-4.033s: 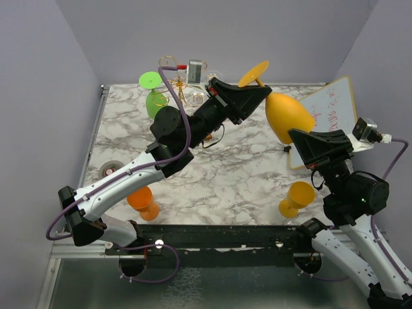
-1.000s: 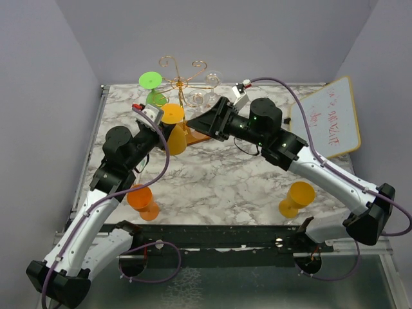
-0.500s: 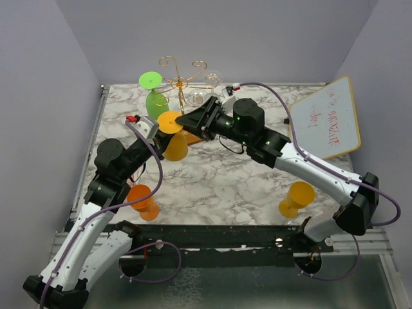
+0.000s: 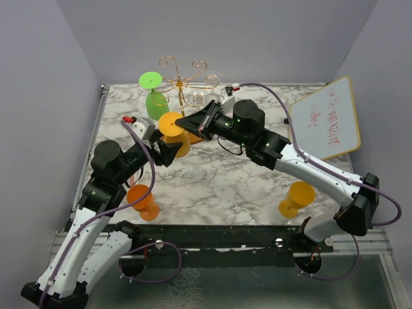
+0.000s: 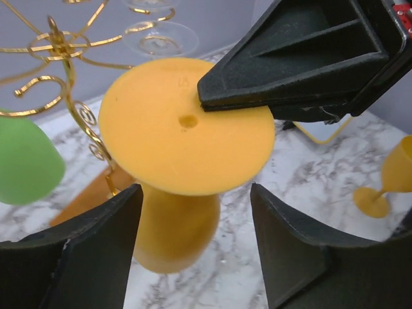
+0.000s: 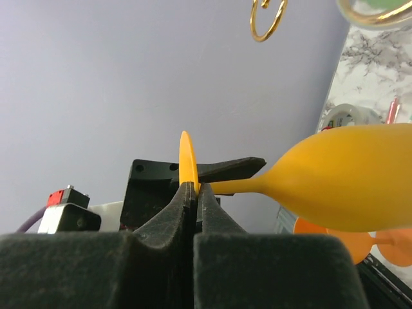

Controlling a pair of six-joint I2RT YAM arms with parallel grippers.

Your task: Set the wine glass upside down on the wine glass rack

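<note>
My right gripper is holding the wine glass's foot, but the rack's empty hook is closer to my left gripper, so my left gripper should take hold of the foot's free edge (image 4: pixel 163 123).
The wine glass (image 4: pixel 179 143) is yellow-orange and hangs upside down, foot up, just in front of the wine glass rack (image 4: pixel 182 81), a gold wire stand on a wooden base (image 4: pixel 195 136). My right gripper (image 4: pixel 185 121) is shut on the rim of the glass's foot (image 6: pixel 187 161); its bowl (image 6: pixel 347 177) hangs down below the foot. My left gripper (image 5: pixel 193 193) is open, its fingers (image 5: pixel 96 244) standing on either side of the bowl (image 5: pixel 174 225) without gripping it. The foot (image 5: pixel 187 125) fills the middle of the left wrist view, with the rack's scrolls (image 5: pixel 61 48) behind it.
A green glass (image 4: pixel 153 98) and clear glasses (image 4: pixel 199 96) hang on the rack. An orange glass (image 4: pixel 143 201) stands near left and a yellow one (image 4: pixel 297 196) near right. A whiteboard (image 4: pixel 328 122) leans at the right edge.
My right gripper has shut on the glass's foot. My left gripper has moved down and to the left, let go of the glass and opened.
</note>
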